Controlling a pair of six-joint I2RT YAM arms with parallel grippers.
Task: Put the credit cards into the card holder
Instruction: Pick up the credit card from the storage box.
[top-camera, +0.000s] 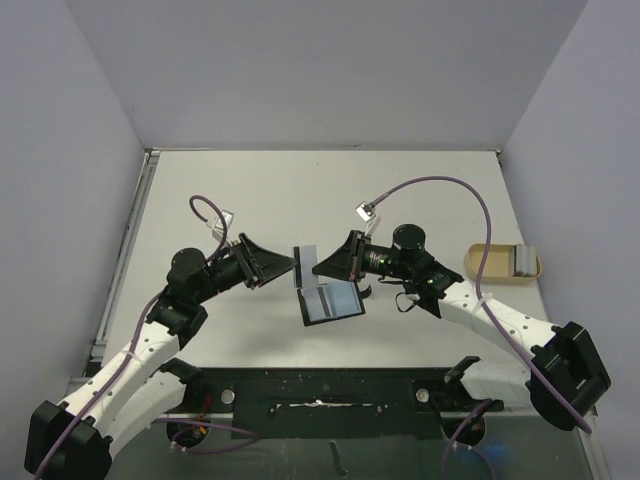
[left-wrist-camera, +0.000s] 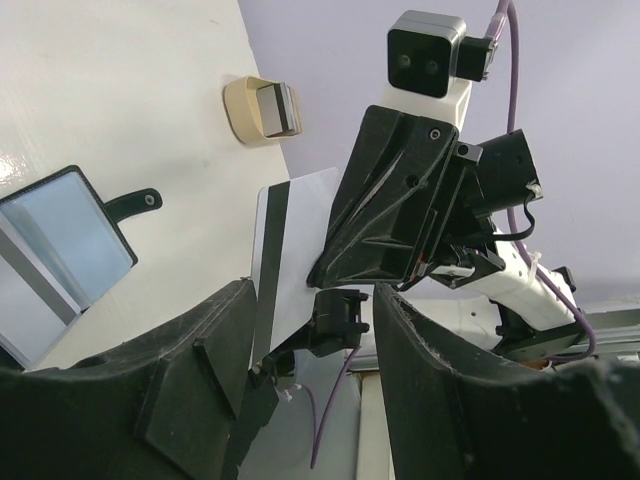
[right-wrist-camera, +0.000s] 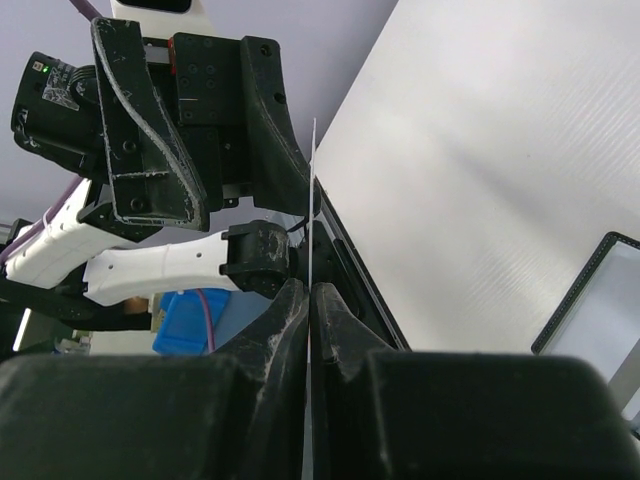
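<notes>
Next, I take the striped side (top-camera: 297, 268) with my left gripper before my right gripper, which pinches the credit card above the loose card holder (top-camera: 337, 301), steadies the holder.
One credit card (top-camera: 307, 261), pale with a dark stripe, stands on edge in the air above the table. My right gripper (top-camera: 326, 266) is shut on it; in the right wrist view the card (right-wrist-camera: 312, 190) shows edge-on, pinched between the fingers (right-wrist-camera: 285, 310). My left gripper (top-camera: 286, 264) faces it from the left, open, its fingers (left-wrist-camera: 200, 380) standing apart on either side of the card (left-wrist-camera: 305, 240). The card holder (top-camera: 331, 303) lies open on the table just below, grey-blue inside (left-wrist-camera: 65, 235), snap tab out to the side.
A tan shallow tray (top-camera: 486, 262) sits at the right of the table, a grey card stack (top-camera: 524, 261) in its right end; the tray (left-wrist-camera: 240, 110) also shows in the left wrist view. Both arms meet over the table's middle.
</notes>
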